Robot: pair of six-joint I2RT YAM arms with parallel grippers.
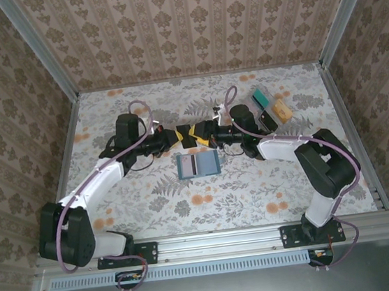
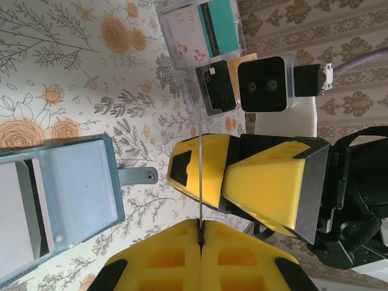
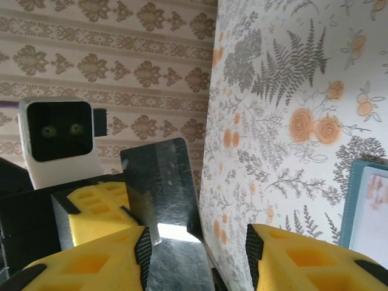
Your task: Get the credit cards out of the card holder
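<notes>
The dark credit card is in my left gripper, far from the clear divided box [image 1: 268, 119] with the other cards, so next my right gripper grasps the card's loose end [image 3: 182, 265] and brings the card there.
The card holder [image 1: 198, 165] lies open on the floral table, slate-blue, with a pale credit card [image 2: 15, 209] in its slot. Just behind it the two grippers meet above the table. My left gripper [image 2: 200, 230] is shut on a dark glossy credit card [image 3: 160, 182], which appears edge-on as a thin line [image 2: 200, 176] in the left wrist view. My right gripper [image 3: 197, 254] faces it with its jaws apart around that card. The card lies close to one right finger [image 3: 115, 260], with a clear gap to the other [image 3: 291, 260].
Other cards sit in a clear divided box at the back right: a teal one [image 1: 262, 97], an orange one [image 1: 282, 111] and a dark one [image 1: 269, 120]. Patterned walls enclose the table on three sides. The holder's strap [image 2: 136, 176] sticks out to the right.
</notes>
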